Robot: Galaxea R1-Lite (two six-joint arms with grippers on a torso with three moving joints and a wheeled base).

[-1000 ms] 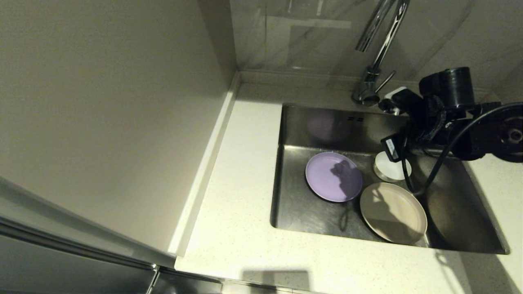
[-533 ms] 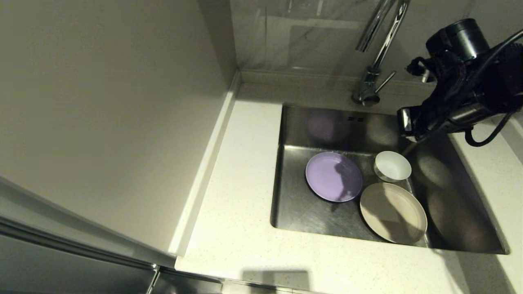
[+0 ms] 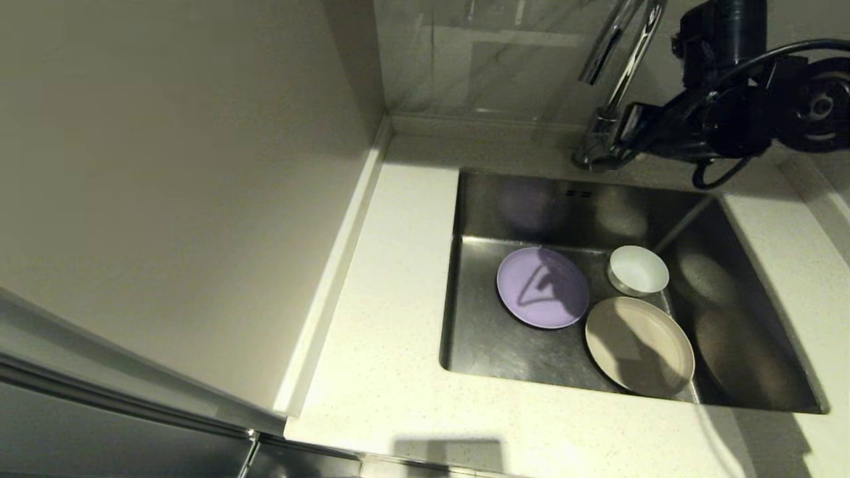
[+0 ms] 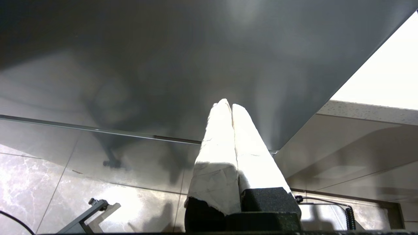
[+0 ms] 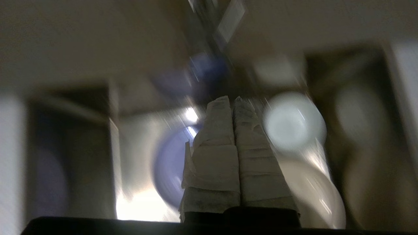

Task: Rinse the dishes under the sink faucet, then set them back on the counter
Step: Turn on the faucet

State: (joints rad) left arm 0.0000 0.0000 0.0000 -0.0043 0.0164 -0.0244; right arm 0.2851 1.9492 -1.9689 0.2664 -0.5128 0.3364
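Observation:
The robot's right gripper is crowding the faucet's base, and its fingers point into the sink. It should back away and come to the faucet's lever from the side of the narrow part of the counter.
In the sink (image 3: 488,352) lie the lilac plate (image 3: 542,287), the cream plate (image 3: 639,346) and the white bowl (image 3: 638,269), all flat on the basin floor. The faucet (image 3: 614,66) rises at the back rim. My right gripper (image 3: 629,129) hangs high above the basin, right beside the faucet's base, and hides its lever. In the right wrist view this gripper (image 5: 232,98) is shut and empty, with the lilac plate (image 5: 169,163), the bowl (image 5: 294,122) and the cream plate (image 5: 313,192) far below it. My left gripper (image 4: 228,102) is shut, parked low by a cabinet front.
The speckled counter (image 3: 392,299) runs along the sink's left and front, with a narrower strip on the right (image 3: 807,292). A tall pale panel (image 3: 166,166) stands at the counter's left. A tiled wall rises behind the faucet.
My right arm has lifted out of the sink from over the bowl and swung up and back to the faucet's base. The dishes have not moved.

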